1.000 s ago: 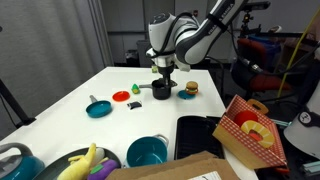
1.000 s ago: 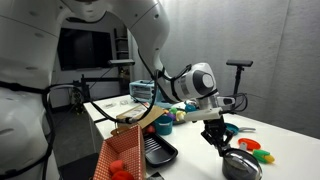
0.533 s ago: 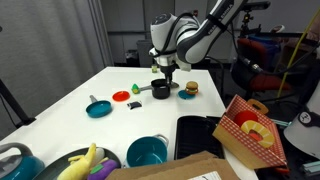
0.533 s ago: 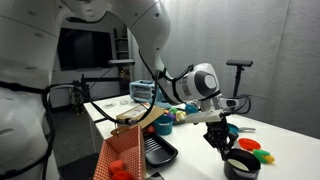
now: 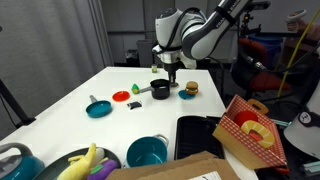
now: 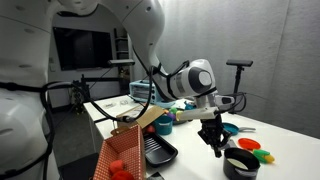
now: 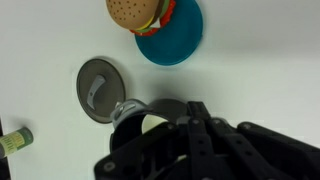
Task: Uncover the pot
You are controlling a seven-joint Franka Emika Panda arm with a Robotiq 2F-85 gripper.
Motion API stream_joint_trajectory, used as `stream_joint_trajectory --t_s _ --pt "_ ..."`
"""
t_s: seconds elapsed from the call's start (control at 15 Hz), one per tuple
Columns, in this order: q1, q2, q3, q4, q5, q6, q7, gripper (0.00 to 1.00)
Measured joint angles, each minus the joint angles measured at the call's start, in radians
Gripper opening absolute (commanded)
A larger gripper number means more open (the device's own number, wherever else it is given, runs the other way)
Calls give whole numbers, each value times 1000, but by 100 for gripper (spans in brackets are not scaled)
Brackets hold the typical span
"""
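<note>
My gripper should keep moving away until it is well clear of both the lid point(image 7: 98, 90) and the open black pot point(image 6: 240, 164), because the lid lies flat beside the pot.
The small black pot point(image 5: 160, 91) stands on the white table point(image 5: 70, 110) with its top open; it also shows in an exterior view point(image 6: 240, 162) and from above in the wrist view point(image 7: 100, 88), with a cream inside. My gripper point(image 5: 167, 72) hangs just above the pot and is shut on nothing; the pot's lid point(image 7: 140, 113), a dark-rimmed disc, lies beside the pot. The gripper also shows in an exterior view point(image 6: 214, 141). The toy burger point(image 5: 188, 89) sits next to the pot on a teal plate point(image 7: 178, 40).
A flat teal pan point(image 5: 98, 108), a red disc point(image 5: 121, 96) and a small green item point(image 5: 134, 89) lie on the table beside the pot. Near the front stand a teal bowl point(image 5: 147, 152), a black tray point(image 5: 196, 135) and a red-and-yellow box point(image 5: 250, 130).
My gripper has moved a little up and sideways. The pot, covered a second ago, now stands open.
</note>
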Motion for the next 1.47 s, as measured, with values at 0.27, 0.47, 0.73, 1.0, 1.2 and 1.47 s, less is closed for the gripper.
stream_joint_trajectory --t_s 0.27,0.47,0.73,1.0,1.2,1.47 --pt "-3 -167 48 -125 114 0 -145 0" --pt "-1 -326 91 -249 218 -2 -286 0" --pt "39 -536 115 -400 390 -97 -494 0" --pt "112 -718 115 -497 494 -318 -630 0" --pt "148 -803 117 -522 497 -429 -644 32" --pt "180 -861 125 -512 497 -489 -655 64"
